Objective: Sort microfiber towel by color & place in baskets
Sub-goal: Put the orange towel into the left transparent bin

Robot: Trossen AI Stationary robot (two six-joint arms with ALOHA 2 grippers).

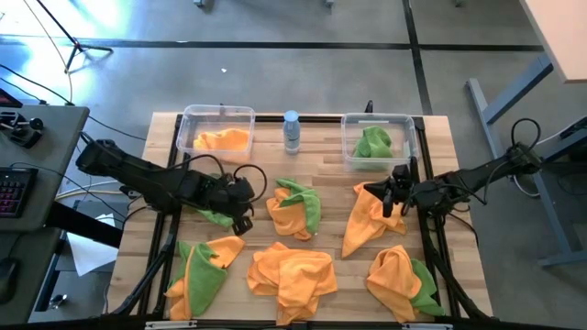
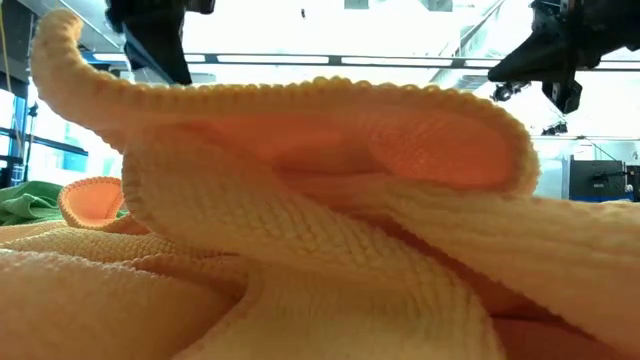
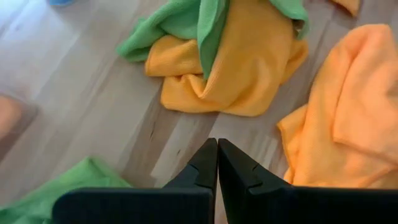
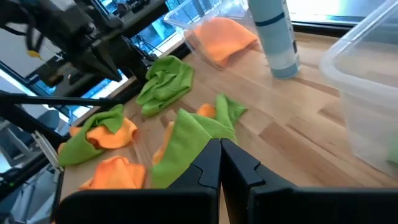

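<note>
The lone orange towel (image 1: 364, 229) lies beneath my right gripper, far from the orange towels' basket (image 1: 218, 134), so next I lift it and pass it to my left gripper.
Orange and green towels lie in loose piles on the wooden table: a mixed pile (image 1: 293, 209) in the middle, a lone orange one (image 1: 367, 220), a green one (image 1: 215, 217) under the left arm, and several along the near edge. The left basket (image 1: 217, 117) holds an orange towel (image 1: 225, 140). The right basket (image 1: 378, 121) holds a green towel (image 1: 373, 144). My left gripper (image 1: 248, 194) (image 3: 217, 146) is shut, hovering left of the mixed pile (image 3: 224, 62). My right gripper (image 1: 383, 194) (image 4: 219, 146) is shut above the lone orange towel, pointing toward the mixed pile (image 4: 186, 140).
A small bottle with a blue cap (image 1: 292, 131) (image 4: 273, 37) stands between the two baskets at the far edge. An orange towel (image 2: 300, 200) right at the lens fills the low view. Bare wood (image 1: 321, 165) lies between the baskets and the piles.
</note>
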